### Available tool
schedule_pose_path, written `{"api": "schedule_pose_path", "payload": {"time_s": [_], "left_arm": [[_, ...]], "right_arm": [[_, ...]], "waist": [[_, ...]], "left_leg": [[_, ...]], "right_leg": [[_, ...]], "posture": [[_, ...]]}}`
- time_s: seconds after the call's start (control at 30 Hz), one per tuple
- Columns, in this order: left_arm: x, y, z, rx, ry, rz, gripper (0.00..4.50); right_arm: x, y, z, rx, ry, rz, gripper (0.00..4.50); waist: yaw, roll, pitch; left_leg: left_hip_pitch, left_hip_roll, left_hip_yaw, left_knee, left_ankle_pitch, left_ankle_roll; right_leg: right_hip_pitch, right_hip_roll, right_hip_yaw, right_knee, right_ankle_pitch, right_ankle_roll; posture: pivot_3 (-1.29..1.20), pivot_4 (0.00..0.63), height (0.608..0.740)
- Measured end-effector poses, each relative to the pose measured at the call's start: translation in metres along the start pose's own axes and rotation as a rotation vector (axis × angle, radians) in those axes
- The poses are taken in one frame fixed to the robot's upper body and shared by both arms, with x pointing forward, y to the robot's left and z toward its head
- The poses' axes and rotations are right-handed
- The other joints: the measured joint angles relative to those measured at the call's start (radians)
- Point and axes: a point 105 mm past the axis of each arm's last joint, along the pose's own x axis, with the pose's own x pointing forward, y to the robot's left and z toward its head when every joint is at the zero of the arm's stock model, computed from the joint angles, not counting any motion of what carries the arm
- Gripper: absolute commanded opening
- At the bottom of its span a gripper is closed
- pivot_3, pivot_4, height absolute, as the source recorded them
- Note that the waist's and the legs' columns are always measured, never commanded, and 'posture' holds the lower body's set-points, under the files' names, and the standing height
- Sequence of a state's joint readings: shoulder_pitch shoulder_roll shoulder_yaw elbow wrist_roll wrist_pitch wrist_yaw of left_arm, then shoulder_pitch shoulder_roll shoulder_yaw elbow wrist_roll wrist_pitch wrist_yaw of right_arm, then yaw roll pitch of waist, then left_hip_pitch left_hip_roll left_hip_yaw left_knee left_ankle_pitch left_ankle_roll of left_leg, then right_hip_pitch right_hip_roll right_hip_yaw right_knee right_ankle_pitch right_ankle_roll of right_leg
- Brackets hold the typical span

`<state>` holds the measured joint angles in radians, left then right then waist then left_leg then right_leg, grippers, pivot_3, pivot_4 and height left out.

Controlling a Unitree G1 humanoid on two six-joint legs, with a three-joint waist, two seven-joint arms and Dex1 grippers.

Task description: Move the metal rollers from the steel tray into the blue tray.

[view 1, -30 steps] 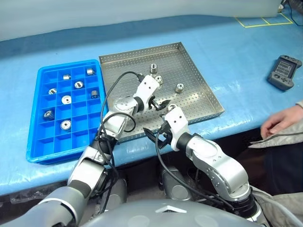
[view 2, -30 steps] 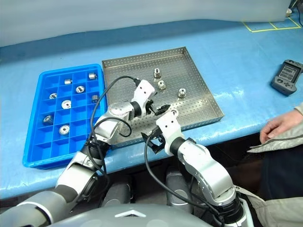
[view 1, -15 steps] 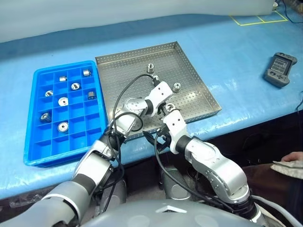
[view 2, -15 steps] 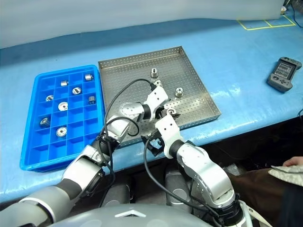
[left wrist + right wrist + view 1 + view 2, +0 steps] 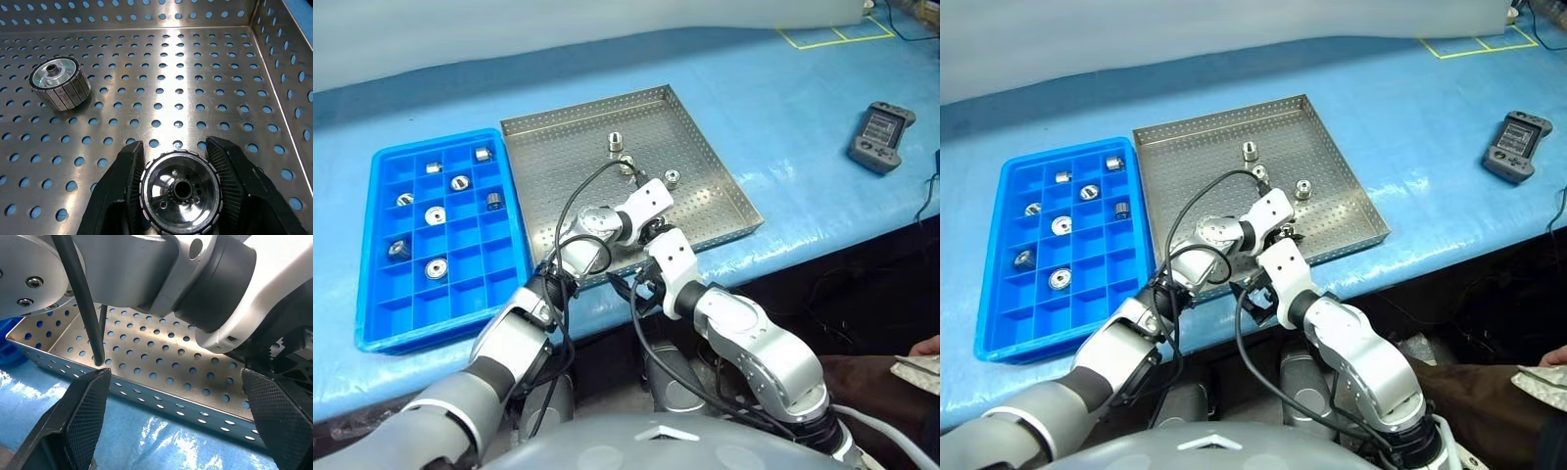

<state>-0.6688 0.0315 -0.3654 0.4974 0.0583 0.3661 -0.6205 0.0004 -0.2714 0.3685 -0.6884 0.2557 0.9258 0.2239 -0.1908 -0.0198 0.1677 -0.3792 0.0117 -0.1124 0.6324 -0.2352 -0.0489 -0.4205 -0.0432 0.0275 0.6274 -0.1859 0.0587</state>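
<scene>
The blue tray's near outer corner compartment (image 5: pixel 394 318) is empty, and my left gripper's fingers reach across the roller's sides (image 5: pixel 181 192). I should carry the roller there next and let it go.
The steel tray (image 5: pixel 558 166) lies mid-table, with the blue tray (image 5: pixel 367 264) to its left. My left gripper (image 5: pixel 656 226) is down in the steel tray's near right part, shut on a metal roller (image 5: pixel 178 188) that rests on the perforated floor. Three more rollers (image 5: pixel 615 144) (image 5: pixel 626 163) (image 5: pixel 673 178) lie farther back in the steel tray. Several rollers (image 5: pixel 435 214) sit in the blue tray's compartments. My right gripper (image 5: pixel 181 421) hangs open and holds nothing, just in front of the steel tray's near rim, with its fingers (image 5: pixel 88 416) wide apart.
A dark handheld controller (image 5: pixel 878 135) lies on the blue table cover at the right. Yellow tape lines (image 5: pixel 822 35) mark the far right corner. A person's hand (image 5: pixel 925 354) shows low at the right, off the table.
My left gripper has sunk a little into the steel tray and shut on a roller. The person's hand has drawn back from the table edge. The camera view has shifted.
</scene>
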Motion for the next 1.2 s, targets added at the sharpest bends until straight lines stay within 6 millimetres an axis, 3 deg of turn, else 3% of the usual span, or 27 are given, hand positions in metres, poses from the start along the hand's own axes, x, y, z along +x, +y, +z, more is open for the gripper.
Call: {"api": "schedule_pose_path", "payload": {"time_s": [0.17,0.3,0.43,0.57,0.87,1.2], "left_arm": [[-0.031,0.035,0.007,-0.123,-0.122,0.283,1.72],[-0.081,0.059,0.02,-0.146,-0.259,0.547,1.72],[-0.132,0.068,0.012,-0.171,-0.275,0.755,1.72],[-0.185,0.066,-0.009,-0.187,-0.215,0.976,1.72],[-0.267,0.045,-0.061,-0.289,-0.024,1.342,1.72],[-0.29,0.017,-0.094,-0.406,0.115,1.455,1.72]], "right_arm": [[0.004,0.003,0.007,-0.019,-0.014,0.035,4.5],[0.013,0.009,0.014,-0.047,-0.026,0.095,4.5],[0.024,0.017,0.024,-0.068,-0.05,0.165,4.5],[0.035,0.024,0.036,-0.116,-0.078,0.24,4.5],[0.056,0.052,0.045,-0.141,-0.12,0.435,4.5],[0.059,0.063,0.037,-0.136,-0.087,0.517,4.5]], "waist": [[0.012,0.001,0.0],[0.048,0.001,0.0],[0.1,0.001,0.0],[0.145,0.001,0.0],[0.215,0.0,0.0],[0.266,0.0,0.0]], "left_leg": [[0.0,0.001,0.0,0.0,0.0,0.0],[0.0,0.0,0.0,-0.001,0.0,0.0],[0.0,0.0,0.0,-0.001,0.0,0.0],[0.0,0.0,-0.001,-0.001,0.0,0.0],[0.001,0.0,-0.002,-0.001,0.0,0.0],[0.001,0.0,-0.003,-0.001,0.0,-0.001]], "right_leg": [[-0.001,0.001,0.0,0.001,0.003,0.005],[-0.001,0.001,0.001,0.001,0.003,0.006],[-0.001,0.001,0.001,0.001,0.003,0.006],[-0.001,0.0,0.0,0.001,0.003,0.005],[0.0,0.0,-0.003,0.001,-0.001,-0.002],[0.0,0.0,-0.005,0.001,-0.002,-0.004]], "posture": [[-0.11,0.15,0.74],[-0.03,0.15,0.74],[0.06,0.15,0.74],[0.13,0.15,0.74],[0.3,0.15,0.74],[0.34,0.15,0.74]]}}
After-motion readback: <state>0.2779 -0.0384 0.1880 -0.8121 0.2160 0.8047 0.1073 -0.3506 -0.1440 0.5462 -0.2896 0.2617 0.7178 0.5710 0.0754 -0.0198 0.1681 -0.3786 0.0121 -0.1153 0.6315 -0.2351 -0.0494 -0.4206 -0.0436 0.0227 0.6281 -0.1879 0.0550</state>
